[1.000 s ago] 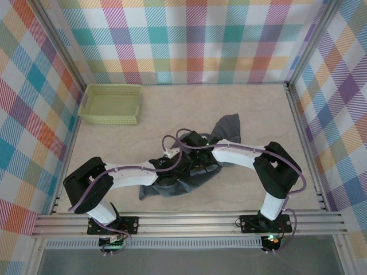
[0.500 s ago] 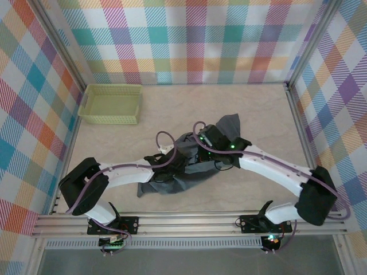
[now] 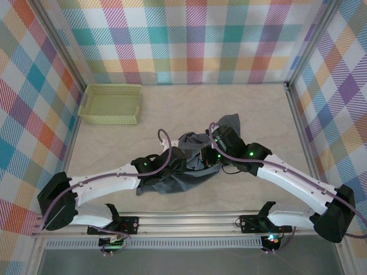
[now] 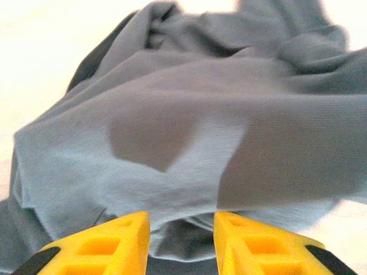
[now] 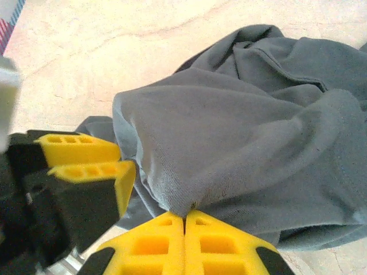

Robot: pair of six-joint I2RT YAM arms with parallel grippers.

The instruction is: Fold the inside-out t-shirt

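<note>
The t-shirt is bunched up by the right gripper's pinched fold, so the robot's left gripper should pull out the hanging hem while the right gripper holds the fold.
The inside-out t-shirt lies crumpled mid-table, slate blue-grey and wrinkled. Both grippers meet over its middle. My right gripper is shut, pinching a raised fold of the t-shirt between its yellow fingertips; in the top view it sits at the heap's right side. My left gripper has its jaws apart, and the t-shirt stretches as a sheet just over the tips with a hem hanging in the gap. From above it is at the heap's left. Its yellow fingers appear beside the pinched fold.
A pale yellow-green mesh basket stands at the back left. Plaid walls enclose the table on three sides, and a metal rail runs along the near edge. Both arms stretch low across the front half of the table.
The right gripper closed on the cloth and moved right and back, lifting a fold. Both arms stretched out. The left gripper rose almost straight up, and the heap's outline stayed nearly the same.
</note>
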